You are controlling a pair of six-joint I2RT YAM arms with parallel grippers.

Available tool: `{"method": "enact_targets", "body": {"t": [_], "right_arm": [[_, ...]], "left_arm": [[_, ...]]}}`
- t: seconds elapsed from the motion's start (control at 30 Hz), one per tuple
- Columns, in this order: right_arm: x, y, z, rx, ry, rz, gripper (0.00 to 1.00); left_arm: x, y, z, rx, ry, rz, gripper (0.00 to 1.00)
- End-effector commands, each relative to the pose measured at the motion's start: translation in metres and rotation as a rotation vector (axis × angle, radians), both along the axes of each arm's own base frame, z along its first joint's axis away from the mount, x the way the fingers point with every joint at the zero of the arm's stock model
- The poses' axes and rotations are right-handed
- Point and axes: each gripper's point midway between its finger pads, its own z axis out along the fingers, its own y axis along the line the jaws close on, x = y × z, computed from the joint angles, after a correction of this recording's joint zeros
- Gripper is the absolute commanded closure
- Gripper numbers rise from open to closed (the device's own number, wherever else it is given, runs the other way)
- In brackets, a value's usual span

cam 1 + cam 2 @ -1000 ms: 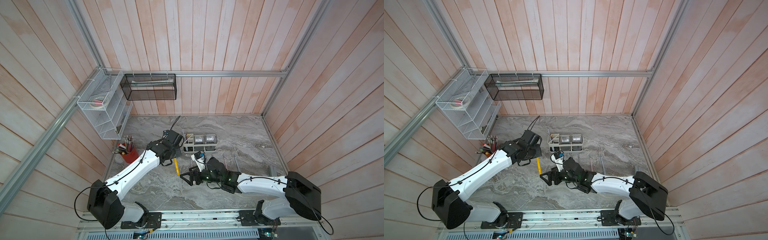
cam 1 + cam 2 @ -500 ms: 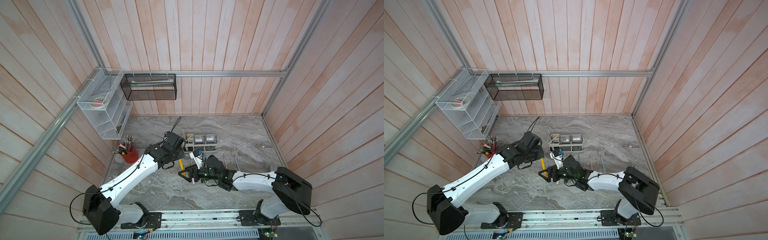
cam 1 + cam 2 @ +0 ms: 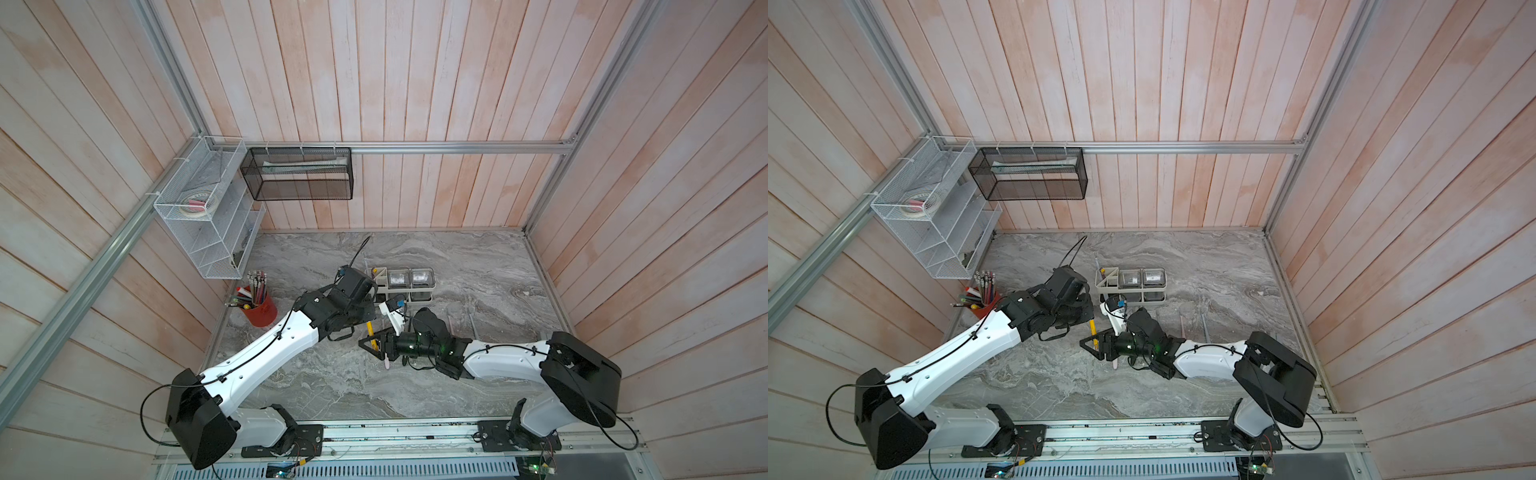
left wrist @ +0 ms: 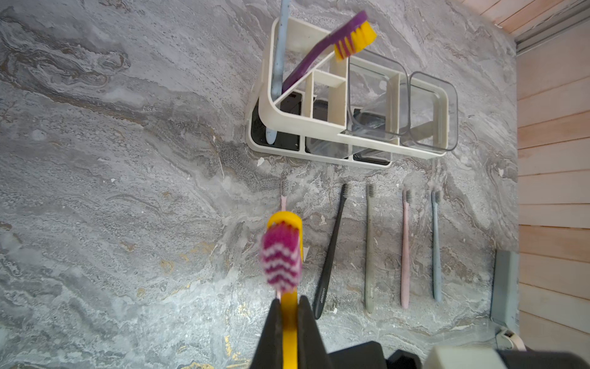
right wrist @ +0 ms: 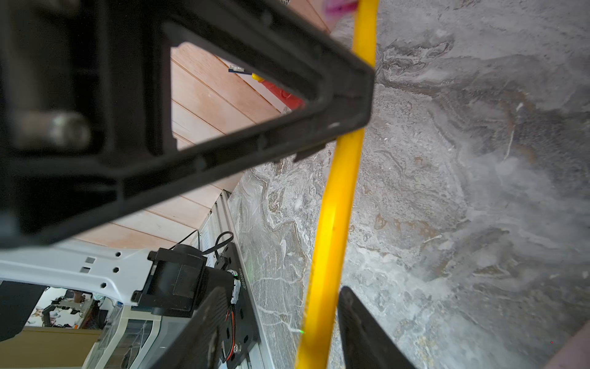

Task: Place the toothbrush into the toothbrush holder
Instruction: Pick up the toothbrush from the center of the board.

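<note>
The yellow toothbrush's head (image 4: 283, 252) sticks out past my left gripper, so my right gripper should hold the toothbrush's handle (image 5: 329, 246) while my left gripper takes it nearer the head.
My left gripper (image 4: 290, 302) is shut on the yellow handle of a toothbrush (image 4: 281, 255) with magenta-and-white bristles, holding it above the marble table. Both top views show the handle (image 3: 369, 329) (image 3: 1092, 326) between the two arms. My right gripper (image 5: 282, 290) stands open around the lower handle (image 5: 332, 230), which lies close to one finger with a gap at the other. The cream toothbrush holder (image 4: 303, 119) (image 3: 380, 272) (image 3: 1100, 286) stands just beyond, with a purple toothbrush (image 4: 319, 48) and a light blue one (image 4: 279, 57) in its divided section.
Several toothbrushes lie in a row on the table beside the holder, among them a black one (image 4: 330, 255) and a pink one (image 4: 404, 249). A red cup of pens (image 3: 262, 309) stands at the left wall. A white wire shelf (image 3: 208, 224) and a black mesh basket (image 3: 299, 174) hang above.
My right gripper has moved left up to the yellow toothbrush, and its jaws have narrowed around the handle. The left arm has shifted slightly, still holding the toothbrush.
</note>
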Motion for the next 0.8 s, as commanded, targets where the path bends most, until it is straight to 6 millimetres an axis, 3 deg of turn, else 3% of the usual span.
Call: {"method": "enact_targets", "body": {"t": [0.0,0.3,0.53,0.6,0.77], "right_arm": [[0.003,0.003,0.007,0.022,-0.007,0.009,0.52],[0.004,0.004,0.001,0.004,0.016,0.013,0.85],[0.004,0.006,-0.003,-0.005,0.032,0.017,0.93],[0.005,0.006,-0.003,-0.004,0.032,0.017,0.97],[0.006,0.003,-0.005,-0.016,0.036,0.014,1.00]], "left_arm": [[0.000,-0.006,0.001,-0.013,-0.005,-0.021,1.00],[0.001,-0.007,0.007,-0.009,-0.019,-0.029,1.00],[0.002,-0.010,0.010,-0.020,-0.025,-0.034,1.00],[0.002,-0.009,0.015,-0.021,-0.033,-0.031,0.91],[0.007,-0.003,0.049,-0.024,-0.108,-0.016,0.34]]}}
